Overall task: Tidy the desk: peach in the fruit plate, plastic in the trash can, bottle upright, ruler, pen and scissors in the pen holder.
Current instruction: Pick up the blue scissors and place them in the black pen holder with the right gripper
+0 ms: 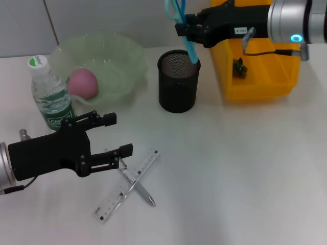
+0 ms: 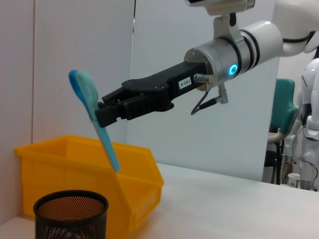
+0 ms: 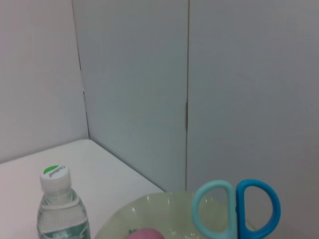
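Observation:
My right gripper should keep moving the scissors over and down until their blades are inside the pen holder, as the scissors hang blades down (image 1: pixel 190 51) near the pen holder's opening (image 1: pixel 176 65).
My right gripper (image 1: pixel 183 26) is shut on the blue scissors (image 1: pixel 188 38), which hang blades down just over the rim of the black mesh pen holder (image 1: pixel 178 89). The left wrist view shows the scissors (image 2: pixel 94 119) tilted above the holder (image 2: pixel 71 214). My left gripper (image 1: pixel 118 135) stands open low over the table, just left of the clear ruler (image 1: pixel 110 204) and the pen (image 1: pixel 145 196) lying crossed. The peach (image 1: pixel 83 83) lies in the green fruit plate (image 1: pixel 117 56). The bottle (image 1: pixel 49 94) stands upright at the left. A dark green plastic scrap (image 1: pixel 239 68) lies in the yellow bin (image 1: pixel 255 84).
The yellow bin stands right beside the pen holder at the back right. A wall runs close behind the plate and the bin. The right wrist view shows the scissor handles (image 3: pixel 237 209), the bottle (image 3: pixel 62 209) and the plate's rim (image 3: pixel 164 214).

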